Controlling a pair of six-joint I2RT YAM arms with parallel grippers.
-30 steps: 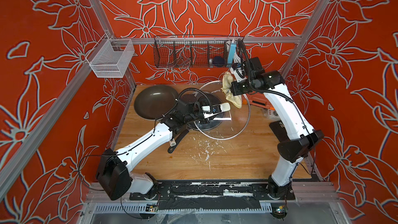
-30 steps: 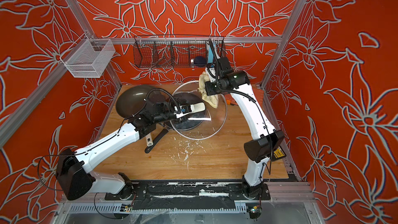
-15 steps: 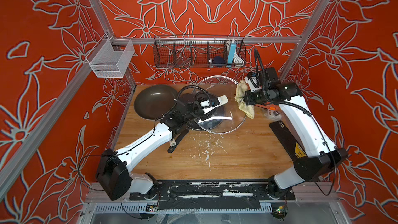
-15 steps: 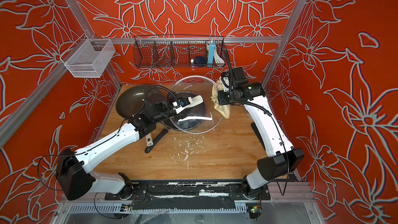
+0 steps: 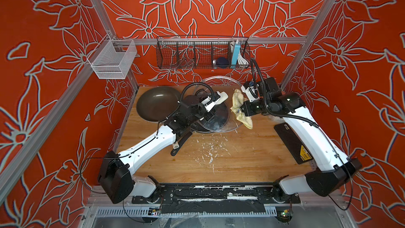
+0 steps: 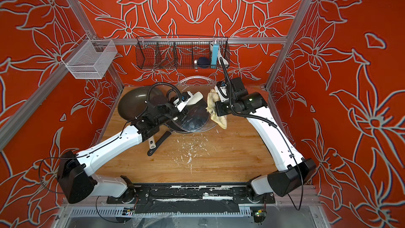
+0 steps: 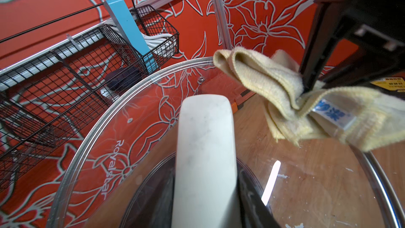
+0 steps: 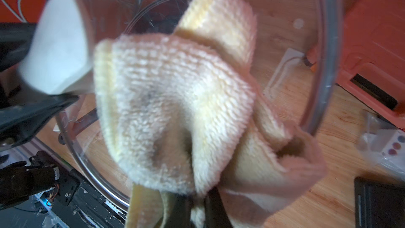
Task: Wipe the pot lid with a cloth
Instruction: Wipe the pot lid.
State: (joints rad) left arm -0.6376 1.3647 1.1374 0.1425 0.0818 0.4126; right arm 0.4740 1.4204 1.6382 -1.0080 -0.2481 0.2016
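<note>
The cloth is hanging at the pot lid's rim (image 5: 241, 110) and will leave the glass if it goes farther, so my right gripper should sweep back over the glass (image 5: 220, 85) behind the white handle.
A large clear glass pot lid (image 5: 232, 124) (image 6: 193, 78) is held tilted over a small dark pan near the back of the table. My left gripper (image 5: 208, 109) (image 7: 206, 216) is shut on its white handle (image 7: 206, 145) (image 8: 59, 47). The pale-yellow cloth (image 5: 237, 103) (image 6: 213, 104) (image 8: 175, 106) hangs bunched from my right gripper (image 5: 242, 109) (image 8: 197, 211), which is shut on it. The cloth lies at the lid's right rim (image 7: 372, 172), overlapping the glass. A faint grey stain shows on the cloth in the right wrist view.
A bigger dark pan (image 5: 156, 103) sits left of the lid, and the small pan's black handle (image 5: 179, 145) points forward. A black wire basket (image 5: 202, 52) hangs on the back wall, a white mesh basket (image 5: 111, 62) at left. A black slab (image 5: 292, 143) lies right. White crumbs (image 5: 210, 150) dot the wood.
My right gripper carried the cloth from the lid's upper back edge down along its right rim, the elbow swinging out to the right. The lid shifted slightly left and back.
</note>
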